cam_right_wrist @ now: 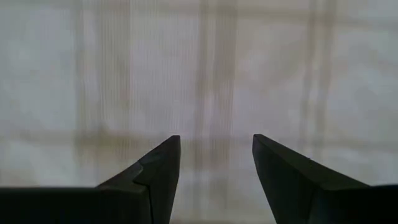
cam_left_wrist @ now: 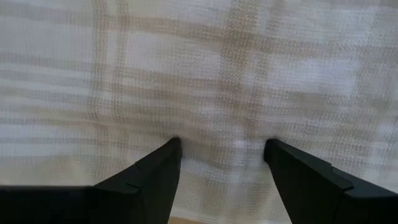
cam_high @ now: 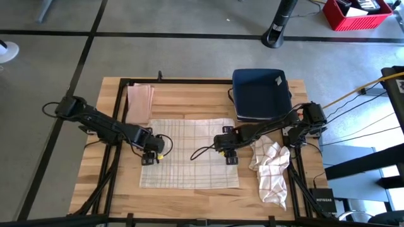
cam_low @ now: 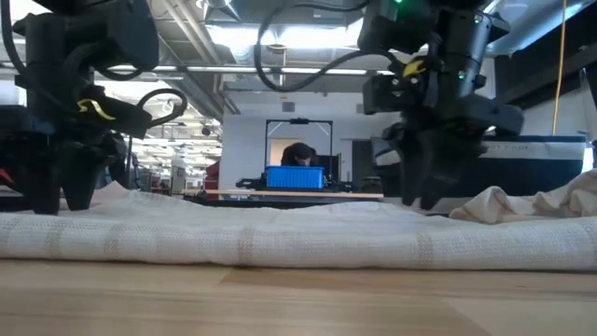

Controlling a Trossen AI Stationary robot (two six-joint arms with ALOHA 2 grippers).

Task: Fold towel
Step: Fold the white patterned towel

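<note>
Flat cloth (cam_right_wrist: 216, 142) lies under my right gripper's open fingers, straight across from my left gripper, so I should keep lowering them until they touch the towel (cam_low: 423, 217), then pinch.
A pale checked towel (cam_high: 189, 153) lies spread flat in the middle of the wooden table. My left gripper (cam_high: 150, 154) stands open over the towel's left edge, halfway along it, pointing down; its wrist view shows both fingertips (cam_left_wrist: 222, 146) down at the weave. My right gripper (cam_high: 228, 152) stands open over the towel's right edge, also pointing down, with its fingers (cam_right_wrist: 216, 140) close above the cloth. In the low view both grippers (cam_low: 58, 191) (cam_low: 420, 187) reach down to the towel's top surface (cam_low: 280, 233). My left gripper sets its two open fingertips (cam_left_wrist: 174, 144) on the flat towel near its left edge (cam_left_wrist: 217, 134), coming from above and pointing down. The cloth lies flat on the table between them. Of my right gripper, I cannot tell whether its fingertips (cam_right_wrist: 171, 146) touch the towel.
A crumpled white towel (cam_high: 270, 169) lies at the right, beside the spread one. A folded pinkish cloth (cam_high: 140, 103) lies at the far left, and a dark blue bin (cam_high: 261, 94) at the far right. Black frame rails run along the table's edges.
</note>
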